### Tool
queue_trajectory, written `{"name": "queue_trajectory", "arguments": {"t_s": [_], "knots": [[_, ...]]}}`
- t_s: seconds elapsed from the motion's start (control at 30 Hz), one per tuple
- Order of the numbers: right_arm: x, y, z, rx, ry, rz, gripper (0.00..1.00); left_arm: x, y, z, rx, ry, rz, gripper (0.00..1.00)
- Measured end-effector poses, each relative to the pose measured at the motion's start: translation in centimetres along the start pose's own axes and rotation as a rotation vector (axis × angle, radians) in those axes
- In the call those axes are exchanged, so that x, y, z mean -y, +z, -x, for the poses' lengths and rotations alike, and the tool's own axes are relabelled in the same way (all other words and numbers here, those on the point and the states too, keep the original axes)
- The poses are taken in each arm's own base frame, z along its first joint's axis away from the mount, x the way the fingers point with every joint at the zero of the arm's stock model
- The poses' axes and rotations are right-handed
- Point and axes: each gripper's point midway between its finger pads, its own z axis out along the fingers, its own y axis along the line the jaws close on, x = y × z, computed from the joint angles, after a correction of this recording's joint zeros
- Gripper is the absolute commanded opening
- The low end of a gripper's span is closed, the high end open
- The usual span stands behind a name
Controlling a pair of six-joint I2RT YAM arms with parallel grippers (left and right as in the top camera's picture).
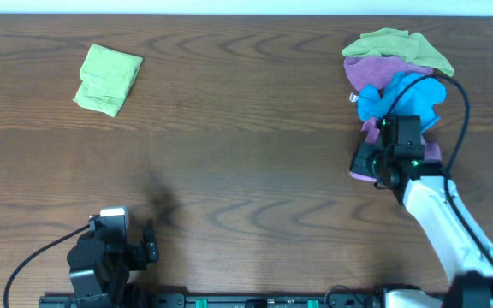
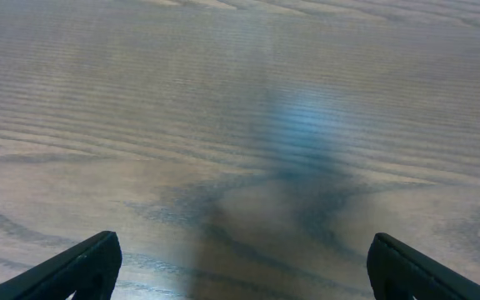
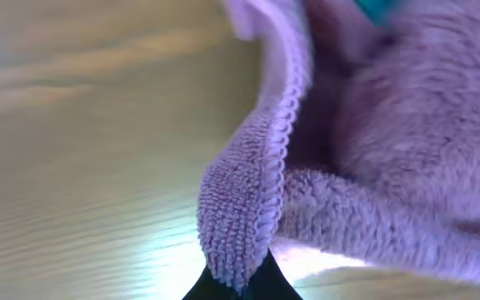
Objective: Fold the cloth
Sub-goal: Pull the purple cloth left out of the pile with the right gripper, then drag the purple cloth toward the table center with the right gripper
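Observation:
My right gripper has the purple cloth's hemmed edge (image 3: 244, 196) in its fingers, and the table's middle (image 1: 248, 167) is clear. My right gripper keeps pulling there and lets go as the cloth spreads out.
A pile of cloths lies at the far right of the table: a green cloth (image 1: 399, 44) on top, a purple cloth (image 1: 375, 74) under it and a blue cloth (image 1: 407, 96) in front. My right gripper (image 1: 375, 168) is at the pile's near edge, shut on a hemmed edge of a second purple cloth (image 3: 248, 183), which fills much of the right wrist view. A folded green cloth (image 1: 108, 79) lies at the far left. My left gripper (image 1: 148, 244) is open and empty near the front left edge, over bare wood (image 2: 240, 125).
The wooden table (image 1: 246, 154) spans the overhead view. A black cable (image 1: 462, 111) loops from the right arm beside the pile. The arm bases stand along the front edge.

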Motion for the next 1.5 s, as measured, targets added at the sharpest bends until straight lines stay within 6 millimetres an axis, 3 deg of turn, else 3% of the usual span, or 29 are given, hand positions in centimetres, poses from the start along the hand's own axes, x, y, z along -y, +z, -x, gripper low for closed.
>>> {"name": "queue_trajectory", "arguments": {"t_s": [0.1,0.4,0.47,0.57,0.67,0.7,0.73,0.77,0.87,1.03,1.17,1.23,1.27,1.3,1.33,1.37,1.5], "knots": [[-4.4,-2.5,1.3,0.051,-0.054,0.157,0.01,0.0,0.0,0.0,0.000,0.000,0.000,0.95],[-21.1,-12.1,2.4,0.161,-0.223,0.778,0.01,0.0,0.0,0.0,0.000,0.000,0.000,0.95],[-23.6,-15.1,2.7,0.173,-0.259,0.903,0.01,0.0,0.0,0.0,0.000,0.000,0.000,0.95],[-25.4,-19.1,3.4,0.177,-0.304,1.040,0.01,0.0,0.0,0.0,0.000,0.000,0.000,0.95],[-24.9,-20.2,3.7,0.134,-0.293,1.061,0.01,0.0,0.0,0.0,0.000,0.000,0.000,0.95],[-23.9,-19.6,3.6,0.098,-0.258,1.023,0.17,0.0,0.0,0.0,0.000,0.000,0.000,0.95],[-22.7,-18.6,3.3,0.053,-0.216,0.970,0.68,0.0,0.0,0.0,0.000,0.000,0.000,0.95],[-21.2,-17.2,3.0,0.013,-0.166,0.895,0.98,0.0,0.0,0.0,0.000,0.000,0.000,0.95],[-16.5,-13.5,2.2,-0.060,-0.050,0.659,0.99,0.0,0.0,0.0,0.000,0.000,0.000,0.95],[-11.6,-10.9,1.4,-0.073,-0.026,0.398,0.99,0.0,0.0,0.0,0.000,0.000,0.000,0.95],[-10.5,-10.4,1.7,-0.046,-0.078,0.329,0.99,0.0,0.0,0.0,0.000,0.000,0.000,0.95],[-10.2,-10.1,1.5,-0.049,-0.120,0.309,0.93,0.0,0.0,0.0,0.000,0.000,0.000,0.95],[-10.3,-9.7,1.2,-0.061,-0.142,0.301,0.82,0.0,0.0,0.0,0.000,0.000,0.000,0.95],[-10.5,-9.4,0.9,-0.071,-0.166,0.299,0.64,0.0,0.0,0.0,0.000,0.000,0.000,0.95],[-10.8,-9.0,0.5,-0.085,-0.191,0.295,0.21,0.0,0.0,0.0,0.000,0.000,0.000,0.95],[-11.2,-8.4,0.0,-0.105,-0.210,0.293,0.01,0.0,0.0,0.0,0.000,0.000,0.000,0.95],[-12.8,-6.0,-2.0,-0.178,-0.279,0.289,0.01,0.0,0.0,0.0,0.000,0.000,0.000,0.95]]}}
